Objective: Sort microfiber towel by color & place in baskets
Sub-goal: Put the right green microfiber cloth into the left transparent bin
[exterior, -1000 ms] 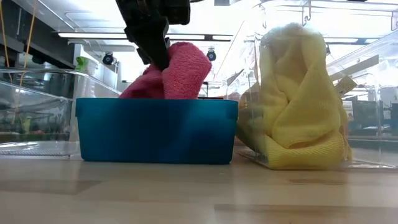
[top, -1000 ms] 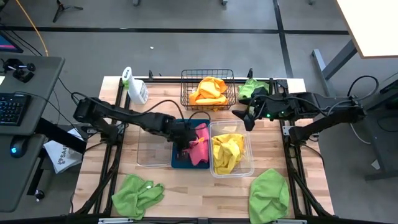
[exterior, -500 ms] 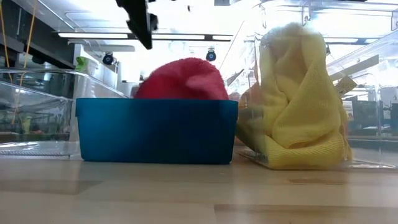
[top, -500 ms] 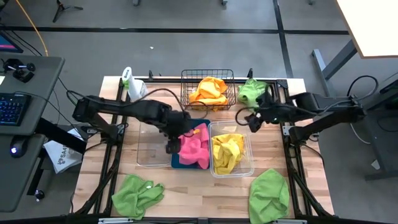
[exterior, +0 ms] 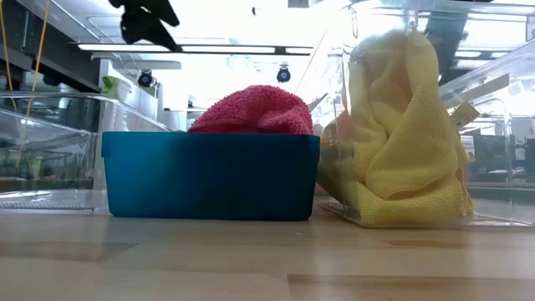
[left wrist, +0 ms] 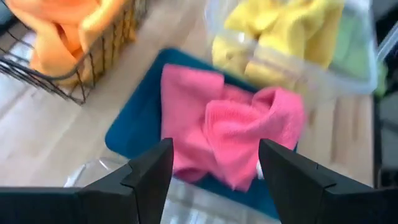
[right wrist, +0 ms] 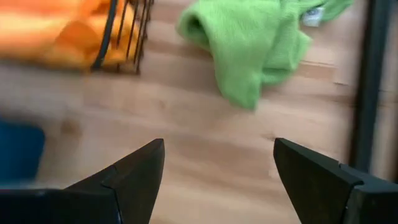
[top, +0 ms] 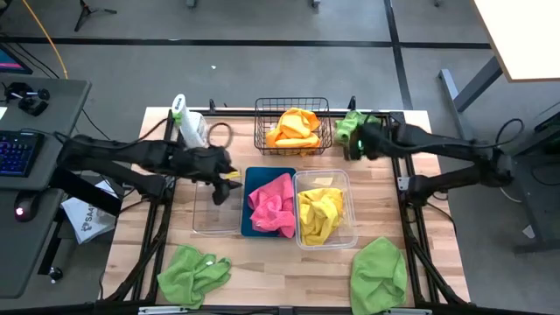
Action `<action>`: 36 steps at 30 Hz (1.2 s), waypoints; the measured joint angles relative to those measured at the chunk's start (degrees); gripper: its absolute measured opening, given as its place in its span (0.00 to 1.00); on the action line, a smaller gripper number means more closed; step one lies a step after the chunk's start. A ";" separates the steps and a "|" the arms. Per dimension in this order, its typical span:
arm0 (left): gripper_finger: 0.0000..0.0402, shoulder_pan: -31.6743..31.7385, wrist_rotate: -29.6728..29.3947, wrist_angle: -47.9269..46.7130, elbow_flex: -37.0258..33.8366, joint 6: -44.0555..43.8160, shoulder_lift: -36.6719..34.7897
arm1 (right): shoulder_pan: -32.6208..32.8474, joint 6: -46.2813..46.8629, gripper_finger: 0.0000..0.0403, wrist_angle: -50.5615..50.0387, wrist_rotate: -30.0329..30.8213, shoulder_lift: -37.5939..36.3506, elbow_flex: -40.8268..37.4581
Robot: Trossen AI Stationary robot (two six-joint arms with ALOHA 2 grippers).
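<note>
I expect the far green towel (top: pixel 345 129) to bunch into a fold and hang down below my right gripper when I lift it, because it lies in loose folds (right wrist: pixel 245 50).
Two pink towels (top: pixel 272 204) lie in the blue tub (exterior: pixel 209 180), heaped above its rim. My left gripper (top: pixel 229 178) hovers open above the clear tub (top: pixel 208 220) left of the blue one, with nothing between its fingers; in its wrist view the pink towels (left wrist: pixel 236 130) lie ahead of it. Yellow towels (top: pixel 320 214) fill the other clear tub (top: pixel 352 210), and orange towels (top: pixel 293 129) fill the black wire basket (top: pixel 262 131). My right gripper (top: pixel 347 147) is open just short of a green towel (right wrist: pixel 249 43) that lies on the table's far right.
Two more green towels lie on the table near the front edge, one at the left (top: pixel 192 271) and one at the right (top: pixel 378 273). A white spray bottle (top: pixel 188 124) stands at the far left, beside the wire basket.
My left gripper has opened and let go of a pink towel, which has dropped into the blue tub onto the other. The gripper has then risen and gone toward the table's left and far edges. My right gripper has gone toward the far edge, nearer the green towel.
</note>
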 joint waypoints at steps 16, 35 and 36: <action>0.56 3.83 -23.44 18.33 -3.51 -1.94 -3.48 | -38.69 1.39 0.74 41.69 -26.57 12.26 -16.60; 0.56 13.37 -13.93 16.56 9.68 16.83 -6.39 | -33.29 -16.88 0.06 30.66 -22.28 18.91 -3.45; 0.56 13.18 -13.92 16.05 11.15 18.68 -6.97 | -32.05 -16.86 0.04 29.71 -20.93 16.46 -2.69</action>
